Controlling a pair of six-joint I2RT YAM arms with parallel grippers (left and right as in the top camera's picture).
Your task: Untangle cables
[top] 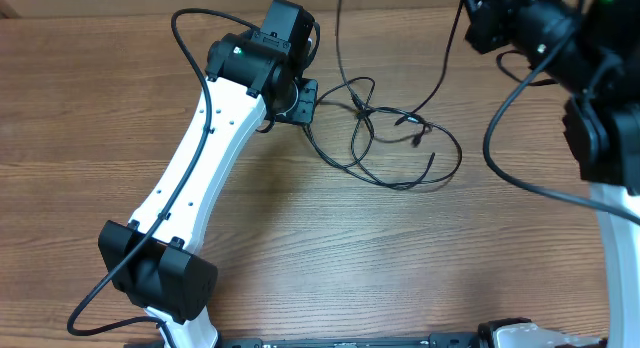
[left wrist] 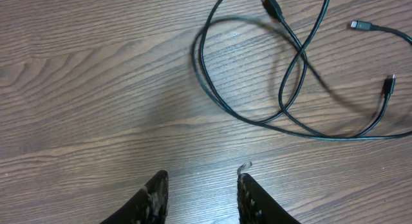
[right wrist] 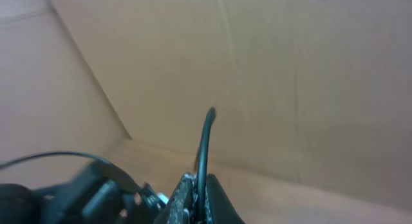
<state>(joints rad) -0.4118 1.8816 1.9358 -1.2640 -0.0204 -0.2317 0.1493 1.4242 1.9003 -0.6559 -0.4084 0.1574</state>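
I should drop the cable parts rising to my right gripper, as they still thread the crossed loops, and then pull a cable from beside the cables' plug ends.
The cables are thin black cords in loose overlapping loops on the wooden table, just right of my left gripper. In the left wrist view the loops lie ahead and to the right, with plug ends and a silver tip showing. My left gripper is open, its fingers apart over bare wood and not touching any cord. My right gripper is shut on one black cable, which rises out from between its fingers. That strand climbs from the tangle toward the right arm.
Thicker black wiring of the right arm hangs in a wide loop right of the tangle. The left arm's white link crosses the table's left half. A brown, cardboard-like wall fills the right wrist view.
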